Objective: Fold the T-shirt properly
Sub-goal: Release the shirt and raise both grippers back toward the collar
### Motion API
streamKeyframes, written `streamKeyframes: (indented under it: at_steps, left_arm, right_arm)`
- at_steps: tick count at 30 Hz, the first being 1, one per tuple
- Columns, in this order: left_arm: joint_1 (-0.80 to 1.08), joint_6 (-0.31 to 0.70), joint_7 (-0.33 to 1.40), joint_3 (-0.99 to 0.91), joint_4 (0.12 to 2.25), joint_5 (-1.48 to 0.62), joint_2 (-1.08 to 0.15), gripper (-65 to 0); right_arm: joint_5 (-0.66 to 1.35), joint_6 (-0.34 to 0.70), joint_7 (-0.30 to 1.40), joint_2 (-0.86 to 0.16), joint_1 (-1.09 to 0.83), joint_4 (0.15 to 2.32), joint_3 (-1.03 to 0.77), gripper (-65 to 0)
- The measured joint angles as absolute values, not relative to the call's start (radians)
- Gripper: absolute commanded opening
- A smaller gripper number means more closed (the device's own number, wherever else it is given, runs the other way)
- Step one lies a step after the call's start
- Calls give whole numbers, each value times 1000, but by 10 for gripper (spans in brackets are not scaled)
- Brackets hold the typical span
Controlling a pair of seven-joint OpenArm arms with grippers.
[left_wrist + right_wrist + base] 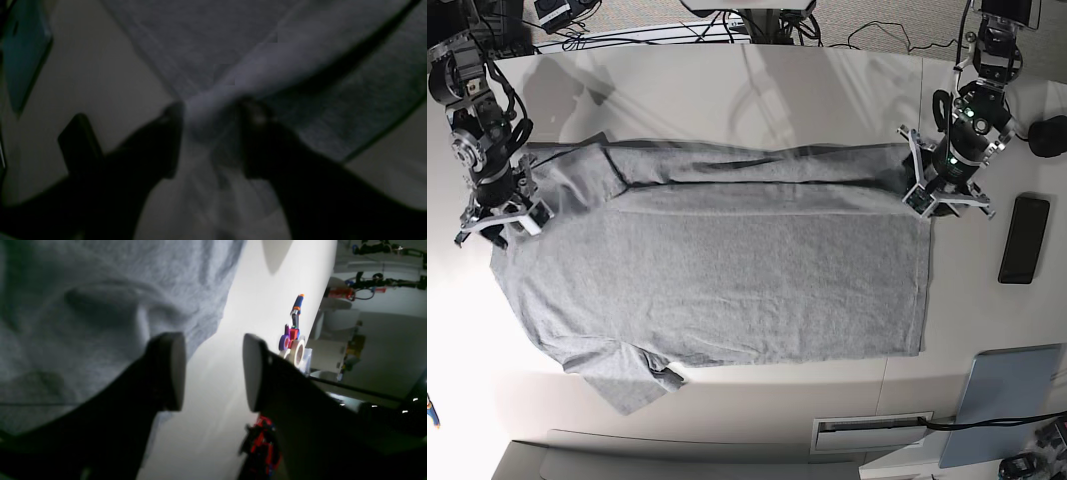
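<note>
The T-shirt's edge opposite the folded band is far away from my arms, so next my left gripper takes hold of the band and pulls the T-shirt closer before folding.
The heather-grey T-shirt lies spread on the white table, plain side up, with its far long edge folded over into a band. My left gripper stands at the shirt's far right corner. In the dim, blurred left wrist view its fingers are apart, the gripper straddling a ridge of the T-shirt. My right gripper is at the shirt's left end by the sleeve. In the right wrist view that gripper is open over bare table, the T-shirt bunched beside its left finger.
A black phone lies right of the left arm, also seen as a dark phone. A pale-blue pad sits at the front right, and a black round object at the far right. Tape rolls and tools stand at the table's edge.
</note>
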State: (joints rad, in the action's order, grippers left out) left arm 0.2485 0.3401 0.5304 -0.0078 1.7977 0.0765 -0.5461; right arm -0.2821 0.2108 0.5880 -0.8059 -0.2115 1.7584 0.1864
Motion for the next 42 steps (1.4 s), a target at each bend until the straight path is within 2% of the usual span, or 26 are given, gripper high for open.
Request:
streamKeyframes:
  at_steps: [3, 5, 9, 10, 11, 18, 25, 27, 31, 35, 42]
  left_arm:
    - [248, 332, 550, -8, 1798, 74, -546, -331]
    - [249, 289, 575, -8, 1798, 3, -546, -392]
    - [252, 257, 583, -8, 1798, -133, -541, -632]
    - [256, 249, 583, -8, 1798, -138, -527, -650]
    - [260, 233, 599, -9, 1798, -160, -508, -650]
    - [266, 176, 612, -10, 1700, -203, -345, -650]
    - [258, 151, 552, -50, 1615, -249, -320, -650]
    - [275, 188, 572, -93, 1622, -257, -318, -650]
    - [339, 331, 602, -198, 1636, -347, -326, -650]
    - [406, 442, 616, -271, 1641, -424, -327, -650]
    - [523, 533, 600, -331, 1663, -482, -329, -650]
  right_arm:
    - [-232, 210, 617, -806, -208, 1758, 186, -371]
    - [-154, 171, 669, -805, -210, 1758, 186, -390]
    - [-73, 43, 743, -803, -215, 1758, 186, -571]
    - [-74, 10, 752, -800, -221, 1758, 186, -618]
    - [-77, -11, 755, -795, -229, 1755, 186, -650]
    - [-61, -2, 684, -679, -236, 1550, 186, -650]
    - [-34, 13, 655, -667, -251, 1481, 180, -650]
    - [-51, 3, 636, -685, -292, 1489, 179, -650]
    - [-56, -9, 640, -709, -353, 1515, 177, -650]
    - [-131, -60, 663, -714, -434, 1562, 178, -650]
    - [-188, -106, 704, -715, -560, 1646, 178, -650]
